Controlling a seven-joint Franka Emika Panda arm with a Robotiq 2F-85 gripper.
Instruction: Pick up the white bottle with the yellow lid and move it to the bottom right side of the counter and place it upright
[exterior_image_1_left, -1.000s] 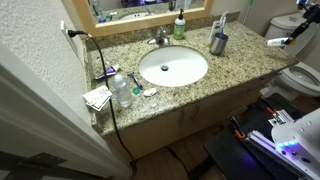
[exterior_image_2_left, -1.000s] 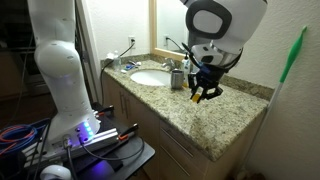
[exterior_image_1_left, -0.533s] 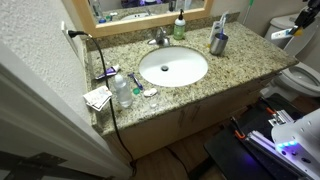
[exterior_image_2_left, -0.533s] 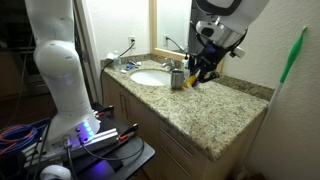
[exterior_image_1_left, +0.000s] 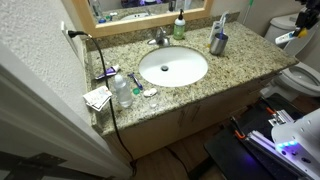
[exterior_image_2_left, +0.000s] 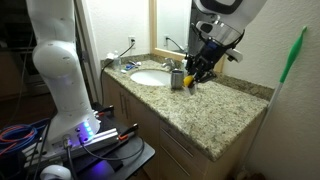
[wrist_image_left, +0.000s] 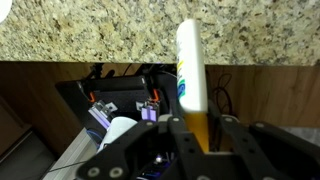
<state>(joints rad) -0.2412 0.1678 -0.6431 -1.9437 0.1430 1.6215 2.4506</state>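
Observation:
The white bottle leans from my gripper high above the counter, so next I tip it upright as I lower it toward the granite near the counter's end.
My gripper is shut on the white bottle, gripping it at the yellow lid. In the wrist view the bottle points away from me, across the edge of the speckled granite counter. In both exterior views the gripper hangs in the air, to the right of the sink and the metal cup. A bit of the bottle shows at the fingertips.
A white oval sink sits mid-counter with the faucet and a green soap bottle behind it. A metal cup stands near the gripper's end. A clear water bottle and small items lie at the other end. A toilet stands beyond the counter.
Over the last second the gripper has lifted the bottle higher above the counter. In the last half second it has moved a short way, turning the bottle.

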